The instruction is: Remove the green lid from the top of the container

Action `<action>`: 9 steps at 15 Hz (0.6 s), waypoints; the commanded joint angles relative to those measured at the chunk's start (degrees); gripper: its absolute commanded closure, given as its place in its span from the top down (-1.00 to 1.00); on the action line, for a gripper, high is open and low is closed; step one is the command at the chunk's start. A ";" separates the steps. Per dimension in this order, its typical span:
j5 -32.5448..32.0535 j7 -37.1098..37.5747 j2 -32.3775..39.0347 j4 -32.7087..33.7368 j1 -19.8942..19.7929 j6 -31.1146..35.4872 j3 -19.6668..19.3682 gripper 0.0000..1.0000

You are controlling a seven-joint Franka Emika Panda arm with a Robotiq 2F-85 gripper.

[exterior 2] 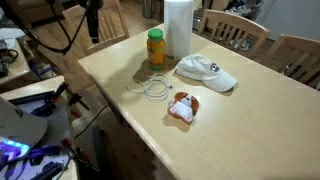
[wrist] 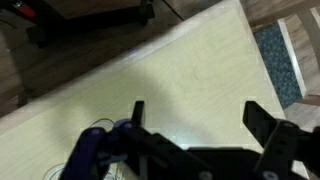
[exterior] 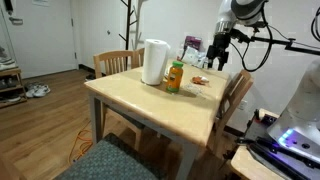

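Next, my open gripper swings outward across the table and comes above the green lid [exterior 2: 155, 33], because it is hanging over the table's edge [wrist: 125, 65], far from the container.
The orange container [exterior: 175, 80] stands upright on the wooden table next to a taller white cylinder. The green lid [exterior: 176, 64] sits on top of it. Both also show in an exterior view, the container [exterior 2: 156, 50] with the lid [exterior 2: 156, 33] on it. My gripper [exterior: 220, 56] hangs above the table's edge, well away from the container, and shows as a dark shape at the table's far side [exterior 2: 92, 35]. In the wrist view the gripper [wrist: 200, 115] is open, with only bare tabletop between its fingers. The container and lid are out of the wrist view.
A white cylinder [exterior 2: 178, 25] stands beside the container. A white cap [exterior 2: 205, 70], a thin cable loop [exterior 2: 153, 87] and a small brown-and-white toy [exterior 2: 182, 107] lie on the table [exterior 2: 230, 130]. Chairs [exterior: 118, 61] stand around it.
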 commanded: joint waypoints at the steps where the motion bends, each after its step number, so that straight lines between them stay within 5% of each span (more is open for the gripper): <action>1: 0.13 -0.13 0.00 0.07 -0.54 -0.13 0.50 1.00; 5: -4.50 0.57 0.89 2.43 -0.50 0.78 2.07 1.00; 9: -1.11 4.89 -0.55 1.07 -0.69 -9.39 1.65 1.00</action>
